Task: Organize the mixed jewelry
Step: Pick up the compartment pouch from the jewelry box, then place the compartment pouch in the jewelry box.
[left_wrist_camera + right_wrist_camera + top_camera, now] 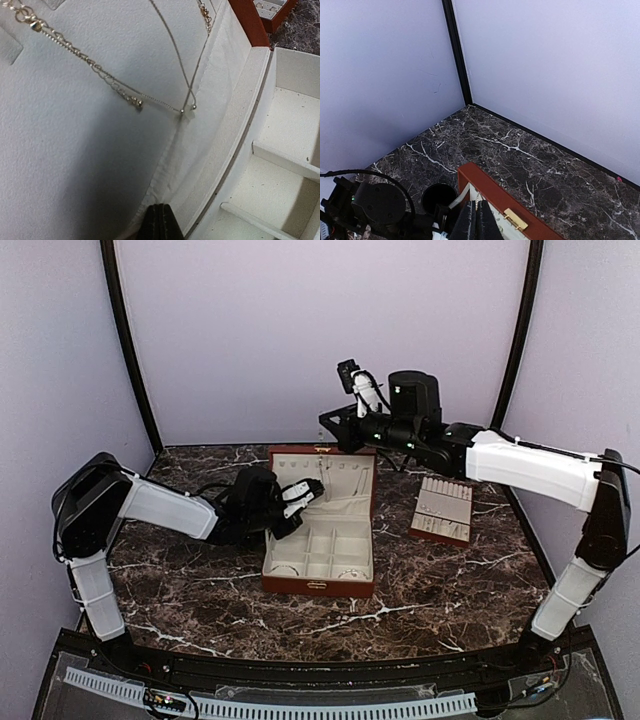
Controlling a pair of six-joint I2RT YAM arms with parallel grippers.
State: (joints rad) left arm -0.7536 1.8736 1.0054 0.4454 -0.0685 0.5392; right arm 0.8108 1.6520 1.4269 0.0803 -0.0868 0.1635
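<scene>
The chain's low end (188,111) is hanging at the pocket seam while the robot's right gripper is above the lid, so the robot should lower the chain toward the pocket (172,182) by its left gripper.
The red-brown box (318,586) stands open with its cream-lined lid (335,480) upright. My left gripper (310,490) is shut, its tip (160,222) against the lid lining by the pocket seam. I cannot tell whether it pinches anything. A thin chain (172,45) and a linked chain (80,55) hang on the lining above it. My right gripper (343,440) is well above the box and is shut (477,220) on a fine pale chain (476,203). Small loops (285,568) lie in the box's front compartments.
The flat cream slotted tray (442,510) lies to the right of the box. A gold clasp (516,219) sits on the lid's outside. The purple walls are close behind.
</scene>
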